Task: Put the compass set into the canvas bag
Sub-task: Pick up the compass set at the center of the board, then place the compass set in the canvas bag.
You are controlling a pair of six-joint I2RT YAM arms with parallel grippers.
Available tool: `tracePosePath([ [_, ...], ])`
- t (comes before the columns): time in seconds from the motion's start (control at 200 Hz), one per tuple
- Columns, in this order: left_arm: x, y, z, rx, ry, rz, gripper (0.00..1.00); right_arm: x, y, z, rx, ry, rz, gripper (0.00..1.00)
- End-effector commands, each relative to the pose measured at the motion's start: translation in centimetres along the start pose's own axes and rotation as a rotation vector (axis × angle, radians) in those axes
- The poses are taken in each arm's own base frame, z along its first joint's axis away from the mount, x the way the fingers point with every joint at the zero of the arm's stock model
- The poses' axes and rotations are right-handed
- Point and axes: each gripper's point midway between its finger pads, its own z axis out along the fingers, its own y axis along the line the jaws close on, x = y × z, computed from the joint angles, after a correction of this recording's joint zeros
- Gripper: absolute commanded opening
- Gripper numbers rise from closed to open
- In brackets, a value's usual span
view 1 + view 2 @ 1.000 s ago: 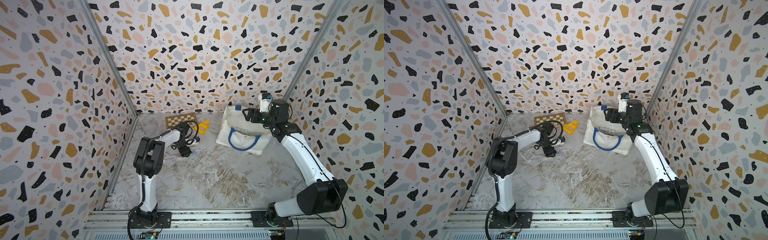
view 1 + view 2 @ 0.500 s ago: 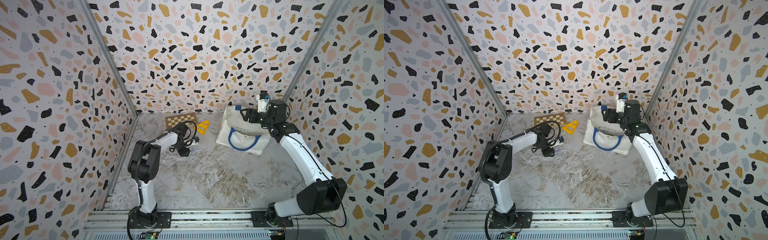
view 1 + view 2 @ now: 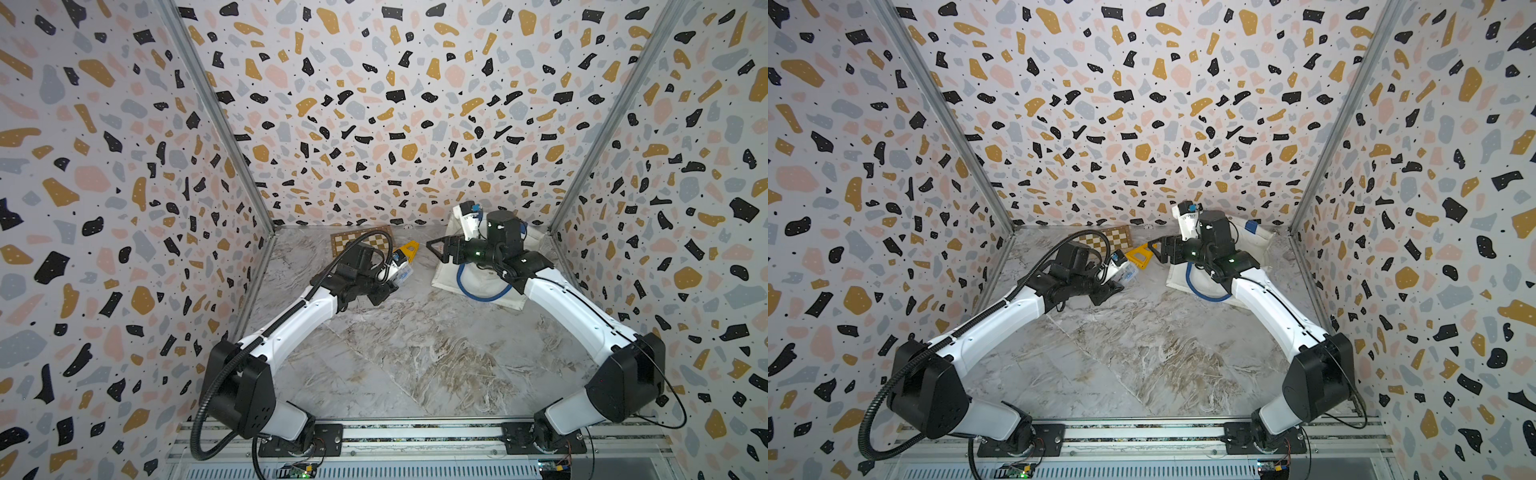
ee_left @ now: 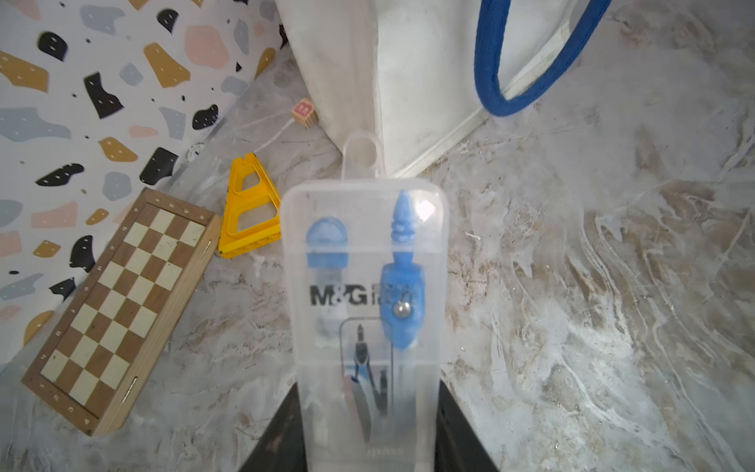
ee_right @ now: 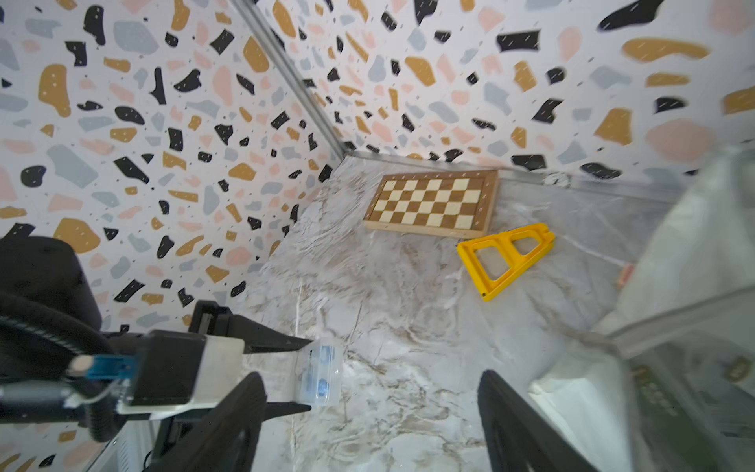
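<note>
Next, I grab the set's loose end [image 3: 408, 271] with my right gripper and take it to the canvas bag [image 3: 483, 282], because my left gripper is holding the compass set's near end away from the bag.
The compass set [image 4: 363, 286] is a clear plastic case with a blue compass inside. My left gripper [image 4: 367, 441] is shut on its near end, one black finger on each long side. In both top views the compass set [image 3: 401, 272] [image 3: 1125, 272] sits low over the marble floor, left of the canvas bag [image 3: 482, 282] [image 3: 1177, 278]. The white bag lies slumped at the back right, its blue handle [image 4: 490, 90] on top. My right gripper [image 3: 436, 249] [image 5: 367, 408] stands open and empty by the bag's left edge, facing the compass set [image 5: 320, 376].
A folded wooden chessboard [image 3: 361, 241] lies against the back wall. A yellow triangular plastic frame [image 3: 409, 249] lies between it and the bag. A small wooden letter block [image 4: 304, 112] sits by the bag's corner. Patterned walls close in three sides.
My left jaws have closed on the compass set. My right gripper has swung left, from over the bag to its left edge, staying open.
</note>
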Motion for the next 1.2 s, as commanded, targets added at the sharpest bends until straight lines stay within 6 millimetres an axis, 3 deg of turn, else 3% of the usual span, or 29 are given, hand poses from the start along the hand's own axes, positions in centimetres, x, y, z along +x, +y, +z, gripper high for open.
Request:
tracePosePath([
  [0.0, -1.5, 0.1, -0.6, -0.01, -0.07, -0.024, 0.26, 1.1, 2.8, 1.3, -0.119, 0.033, 0.017, 0.84],
  [0.12, -1.6, -0.1, -0.9, -0.006, -0.075, -0.022, 0.26, 2.9, 4.5, 2.9, -0.179, 0.087, 0.018, 0.83],
  [0.25, -1.7, -0.3, -1.1, -0.004, -0.082, -0.018, 0.26, 4.3, 4.7, 4.1, -0.191, 0.126, 0.027, 0.79],
  [0.766, -1.8, -0.6, -1.6, 0.003, -0.093, -0.011, 0.28, 5.4, 4.8, 5.8, -0.244, 0.156, 0.065, 0.4],
  [0.876, -1.8, -0.6, -1.5, 0.001, -0.093, -0.016, 0.37, 5.4, 4.9, 5.7, -0.241, 0.156, 0.063, 0.3],
  [1.031, -1.9, -0.5, -1.7, -0.01, -0.106, -0.033, 0.6, 4.9, 4.9, 5.2, -0.221, 0.139, 0.051, 0.2],
  [1.196, -1.9, -0.4, -2.4, -0.039, -0.14, -0.057, 0.73, 2.8, 5.0, 4.0, -0.172, 0.099, 0.003, 0.09],
])
